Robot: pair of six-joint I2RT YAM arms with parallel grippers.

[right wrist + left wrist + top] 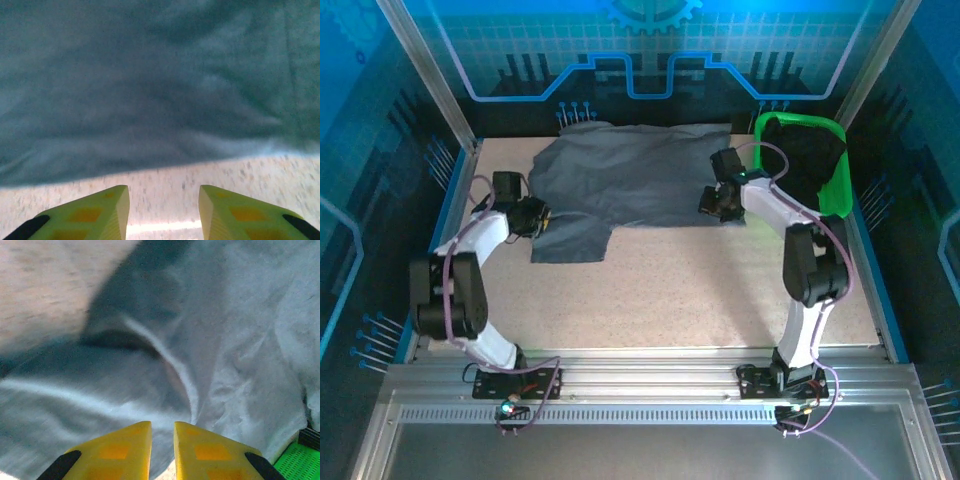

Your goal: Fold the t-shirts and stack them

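Note:
Next, my right gripper moves over the cloth (692, 200) near the t-shirt's hem and pulls it toward my base before folding, because the slate-grey t-shirt's far edge (665, 128) reaches the table's back edge.
A slate-grey t-shirt (630, 180) lies spread and wrinkled across the back of the table. My left gripper (542, 217) is at its left edge, by the lower sleeve flap. In the left wrist view its yellow fingers (125, 445) stand a narrow gap apart over rumpled grey cloth (225, 340), gripper (162, 424) pinching nothing that I can see. My right gripper (712, 203) is at the shirt's right edge. It is open (162, 187) over bare table, the grey hem (150, 150) just beyond its tips. A black t-shirt (810, 155) lies bunched in the basket.
A green plastic basket (835, 195) stands at the back right, close behind the right arm; its corner (295, 462) shows in the left wrist view. Speckled tabletop (700, 290) stretches in front of the shirt. High walls edge the table.

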